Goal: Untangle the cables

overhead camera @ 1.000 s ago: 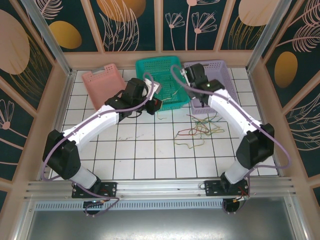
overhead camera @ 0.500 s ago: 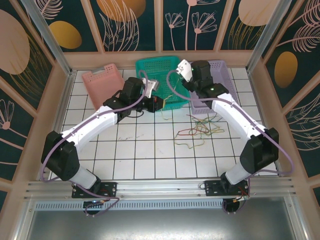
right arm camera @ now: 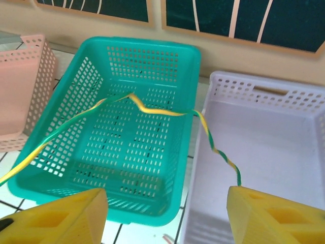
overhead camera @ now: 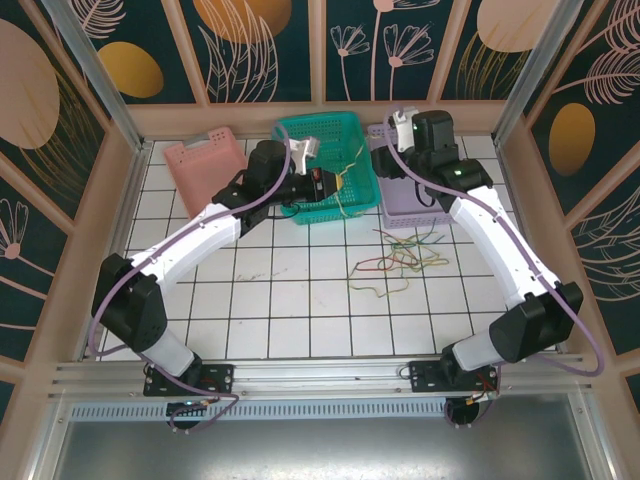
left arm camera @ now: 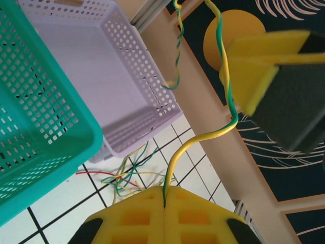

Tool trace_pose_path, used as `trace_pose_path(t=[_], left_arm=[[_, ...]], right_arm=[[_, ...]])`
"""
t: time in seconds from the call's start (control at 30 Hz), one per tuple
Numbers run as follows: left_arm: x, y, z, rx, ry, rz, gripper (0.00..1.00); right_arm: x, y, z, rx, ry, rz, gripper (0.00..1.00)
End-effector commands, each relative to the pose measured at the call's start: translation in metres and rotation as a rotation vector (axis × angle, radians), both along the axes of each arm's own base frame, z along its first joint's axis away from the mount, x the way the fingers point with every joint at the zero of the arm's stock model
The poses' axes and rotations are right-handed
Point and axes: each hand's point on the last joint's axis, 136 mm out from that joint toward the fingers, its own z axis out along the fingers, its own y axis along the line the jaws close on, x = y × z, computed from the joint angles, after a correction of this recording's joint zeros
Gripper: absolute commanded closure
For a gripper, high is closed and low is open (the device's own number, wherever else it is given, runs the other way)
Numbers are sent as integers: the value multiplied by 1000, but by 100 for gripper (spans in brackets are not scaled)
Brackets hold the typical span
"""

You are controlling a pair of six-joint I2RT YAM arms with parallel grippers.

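Observation:
My gripper will carry the yellow-green twisted cable over the purple basket, and the cable will come away alone, since open tiles separate it from the tangled pile.
My left gripper is shut on one end of a yellow-green twisted cable, which rises from its pads. In the top view this gripper hangs over the teal basket. The same cable runs across the right wrist view, and its other end hangs free, clear of the fingers of my right gripper. That gripper stands open over the purple basket with nothing between its jaws. The rest of the cables, red, yellow and green, lie tangled on the white tiles in front of the purple basket.
A pink basket stands tilted at the back left, next to the teal one. Wooden walls close in the tiled floor on three sides. Open tiles lie between the arms' bases and the pile.
My right gripper has opened and drawn back to the right, over the purple basket. My left gripper, still shut on the yellow-green cable, has moved back and right over the teal basket.

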Motion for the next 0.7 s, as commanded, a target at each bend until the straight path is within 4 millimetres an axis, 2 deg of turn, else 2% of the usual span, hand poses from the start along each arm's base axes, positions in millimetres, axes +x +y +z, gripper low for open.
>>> trace_pose_path(t=[0.0,0.1,0.17,0.27,0.37,0.43,0.6,0.67], left_arm=[[7,-2,23,-45,-25,8,100],[5,-2,26,-57,-29,3,100],[4,-2,27,-65,-29,-1,100],[3,-3,25,-67,-23,0,100],[4,-4,23,-80,-13,-1,100],[4,-5,22,-92,-11,-3,100],[4,-7,24,-109,-10,-10,100],[3,-6,22,-107,-7,-11,100]], right_arm=[[-17,-6,4,99,77,-42,35],[-13,-23,19,378,130,-177,32],[-10,-30,24,623,212,-264,32],[-6,-22,32,972,343,-313,33],[0,-11,44,1234,364,-351,33],[4,-6,46,1352,365,-375,33],[22,-1,30,1527,492,-473,33],[30,-4,40,1607,449,-460,33]])
